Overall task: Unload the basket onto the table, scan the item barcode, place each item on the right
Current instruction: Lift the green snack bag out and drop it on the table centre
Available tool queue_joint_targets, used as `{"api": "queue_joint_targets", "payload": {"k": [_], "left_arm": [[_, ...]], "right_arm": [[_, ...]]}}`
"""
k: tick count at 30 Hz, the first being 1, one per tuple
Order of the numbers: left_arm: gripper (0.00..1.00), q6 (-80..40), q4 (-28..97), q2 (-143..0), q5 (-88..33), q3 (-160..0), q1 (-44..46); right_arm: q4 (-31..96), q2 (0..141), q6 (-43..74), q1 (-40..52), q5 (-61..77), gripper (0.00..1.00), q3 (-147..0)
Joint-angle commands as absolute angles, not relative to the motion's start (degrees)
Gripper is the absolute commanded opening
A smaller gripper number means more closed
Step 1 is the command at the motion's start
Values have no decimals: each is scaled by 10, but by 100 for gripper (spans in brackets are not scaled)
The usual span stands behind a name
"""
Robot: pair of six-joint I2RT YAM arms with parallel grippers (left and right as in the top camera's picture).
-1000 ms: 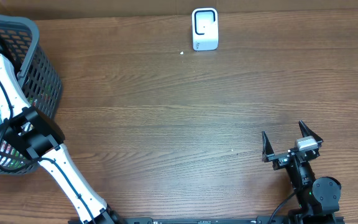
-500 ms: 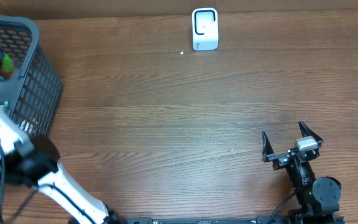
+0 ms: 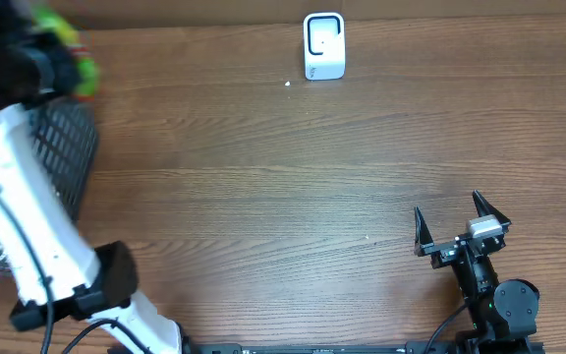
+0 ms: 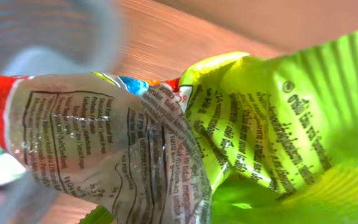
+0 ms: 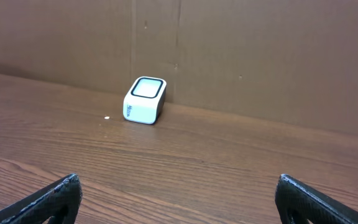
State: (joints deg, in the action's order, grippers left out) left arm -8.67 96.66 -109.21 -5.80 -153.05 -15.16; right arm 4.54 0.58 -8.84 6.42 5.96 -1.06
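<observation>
My left gripper holds the packet (image 3: 87, 71) clear of the basket and tabletop with open space before the scanner (image 3: 264, 179), so I should continue to go there and release it.
A crumpled snack packet (image 3: 79, 61), lime green and red with printed text, hangs above the basket's far rim at the top left, blurred by motion. My left gripper (image 3: 49, 61) is shut on it. In the left wrist view the packet (image 4: 241, 118) fills the frame and hides the fingers; no barcode shows among the print. The white scanner (image 3: 323, 45) stands at the table's far edge, also seen as a small white box (image 5: 145, 99) in the right wrist view. My right gripper (image 3: 452, 226) rests low at the near right, open and empty (image 5: 179, 194).
A grey mesh basket (image 3: 67, 147) holding other packets stands at the left edge, partly under the left arm. Its blurred rim (image 4: 55, 31) shows in the left wrist view. A brown cardboard wall (image 5: 260, 56) backs the table. A tiny white speck (image 3: 288, 84) lies near the scanner.
The left arm has risen out of the basket with the packet and swung toward the far edge. The right arm has not moved.
</observation>
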Motion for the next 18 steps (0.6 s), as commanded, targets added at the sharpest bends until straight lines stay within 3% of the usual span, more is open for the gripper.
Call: {"api": "queue_joint_targets", "payload": {"k": [1,9,16,17,18], "left_arm": [[4,-45,957,-1098,-39,-1479,-43],[4,-65,899,-1127,-20,-1214,79],[4,-79,675,-1128,-110,-946,133],[8,-84,652,-1128,-110,-922,140],[23,-93,627,-1128,-110,-900,146]], "right_arm": [[42,2,-88,63,60,100,-4],[42,2,-88,63,60,100,-4],[42,2,-88,63,60,100,-4],[42,2,-88,63,60,100,-4],[42,2,-88,63,60,100,-4]]}}
